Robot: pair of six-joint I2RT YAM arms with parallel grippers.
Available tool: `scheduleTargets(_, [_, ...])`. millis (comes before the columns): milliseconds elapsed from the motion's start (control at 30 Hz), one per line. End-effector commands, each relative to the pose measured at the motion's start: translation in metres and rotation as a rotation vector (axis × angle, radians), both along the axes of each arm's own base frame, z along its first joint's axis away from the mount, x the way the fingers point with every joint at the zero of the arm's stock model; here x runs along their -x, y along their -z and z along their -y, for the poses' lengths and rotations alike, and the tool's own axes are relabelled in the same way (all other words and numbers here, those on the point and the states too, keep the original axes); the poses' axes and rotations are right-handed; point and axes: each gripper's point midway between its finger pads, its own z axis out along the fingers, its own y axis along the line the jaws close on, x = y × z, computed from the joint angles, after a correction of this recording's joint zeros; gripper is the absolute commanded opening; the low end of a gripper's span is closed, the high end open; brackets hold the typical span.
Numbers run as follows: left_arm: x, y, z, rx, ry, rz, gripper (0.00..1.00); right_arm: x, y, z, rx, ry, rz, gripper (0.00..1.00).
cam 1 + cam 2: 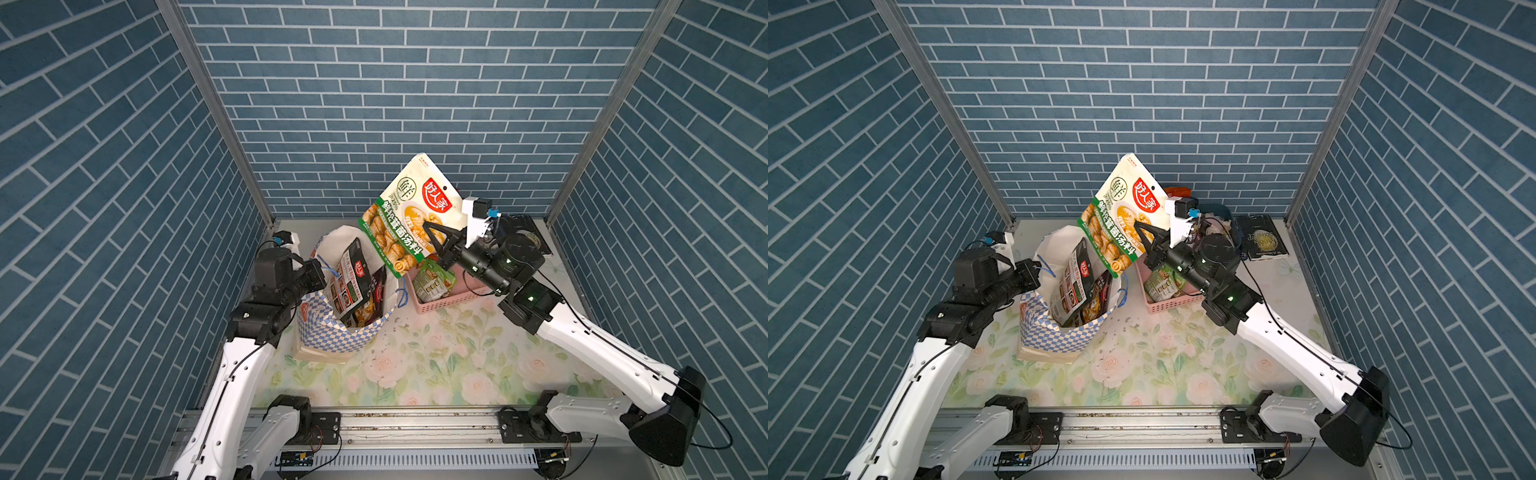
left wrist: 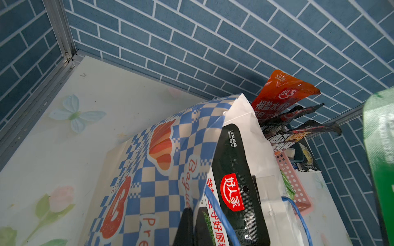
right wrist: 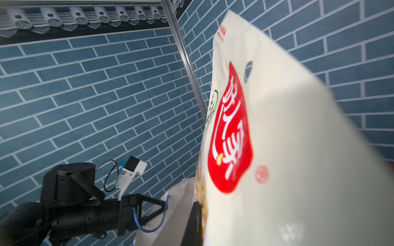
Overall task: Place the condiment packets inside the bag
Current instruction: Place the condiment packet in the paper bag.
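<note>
My right gripper is bringing the cream-and-green packet's green end (image 1: pixel 382 246) first toward the bag's open top (image 1: pixel 352 274), so it should keep lowering the packet until that end is inside, then let go.
The checkered bag (image 1: pixel 332 332) (image 1: pixel 1054 332) stands open at the left of the table. My left gripper (image 1: pixel 321 266) (image 2: pixel 191 230) is shut on the bag's left rim beside a blue cord handle. A black condiment packet (image 1: pixel 351 278) (image 2: pixel 232 170) and a darker one (image 1: pixel 376 295) stand inside the bag. My right gripper (image 1: pixel 432 232) (image 3: pixel 200 225) is shut on a cream-and-green packet (image 1: pixel 409 208) (image 1: pixel 1121 208) (image 3: pixel 277 149), held tilted in the air above the bag's right rim. A green packet (image 1: pixel 434 282) lies in the basket, and an orange-red one (image 2: pixel 281 93) stands there.
The pink perforated basket (image 1: pixel 440 305) (image 1: pixel 1167 305) sits right of the bag, under my right wrist. A black book (image 1: pixel 1262 237) lies at the back right. Brick-pattern walls enclose three sides. A rail (image 1: pixel 415 422) runs along the front edge.
</note>
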Motion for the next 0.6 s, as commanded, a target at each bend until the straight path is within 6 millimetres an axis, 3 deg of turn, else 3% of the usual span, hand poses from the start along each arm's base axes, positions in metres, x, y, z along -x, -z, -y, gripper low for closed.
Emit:
scheduleTargets(0, [0.002,0.007,0.003,0.024,0.005,-0.017,0.0,0.012,-0.03,-0.013,-0.177,-0.055,-0.038,0.0])
scheduleTargets(367, [0.003,0.014,0.004,0.026,0.007,-0.037,0.0,0.013,0.032,-0.057,-0.215,-0.102,-0.303,0.0])
scheduleTargets(567, [0.003,0.016,0.004,0.027,0.01,-0.041,0.0,0.008,0.058,-0.055,-0.185,-0.033,-0.389,0.0])
